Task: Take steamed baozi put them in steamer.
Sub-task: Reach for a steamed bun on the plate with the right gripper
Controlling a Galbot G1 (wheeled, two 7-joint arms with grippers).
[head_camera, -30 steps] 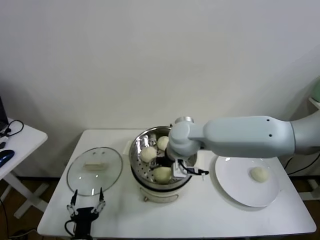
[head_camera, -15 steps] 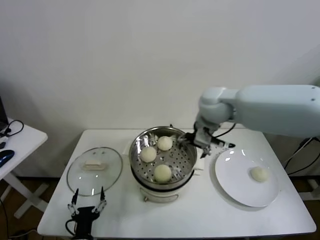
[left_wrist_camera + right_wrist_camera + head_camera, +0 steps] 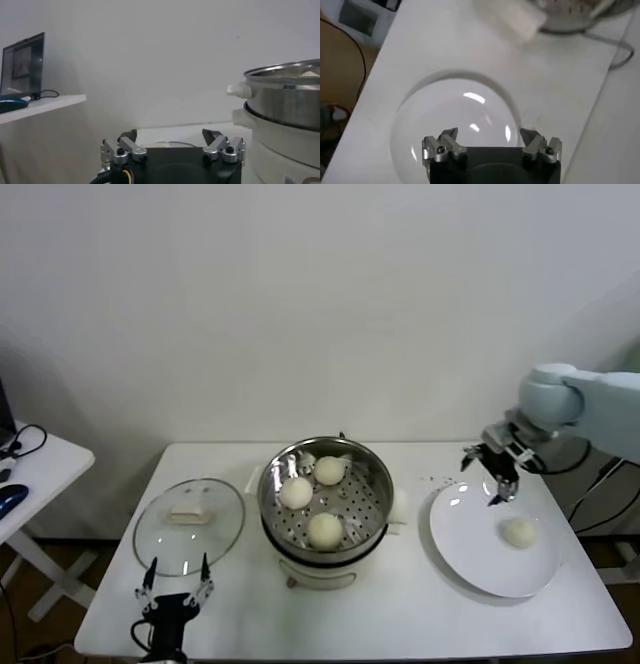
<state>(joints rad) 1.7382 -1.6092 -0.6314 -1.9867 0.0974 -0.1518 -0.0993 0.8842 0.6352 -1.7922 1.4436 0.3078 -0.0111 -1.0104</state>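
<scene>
The baozi is alone on the white plate (image 3: 519, 533) and my right gripper's fingers are open, so that gripper should keep going down toward the plate and close around the baozi.
The steamer (image 3: 272, 480) stands mid-table, a shiny perforated basket on a white base. In it lie three cream-white baozi (image 3: 296, 492), (image 3: 329, 470), (image 3: 325, 530). One more baozi (image 3: 518, 532) rests on the white plate (image 3: 470, 552) at the right. My right gripper (image 3: 493, 476) hovers open and empty over the plate's far left rim, a short way from that baozi. The right wrist view has the gripper (image 3: 489, 134) above bare plate (image 3: 455, 112), and no baozi shows there. My left gripper (image 3: 172, 586) is parked open near the table's front left edge, beside the steamer (image 3: 285, 100).
A round glass lid (image 3: 189, 524) lies flat left of the steamer. A white steamer handle (image 3: 400, 508) sits between steamer and plate. A small side table (image 3: 40, 469) with cables stands at the far left. The plate reaches close to the table's right edge.
My right arm rose out of the steamer and swung right to above the plate, jaws open and empty throughout. The three baozi in the steamer and the left arm stayed put.
</scene>
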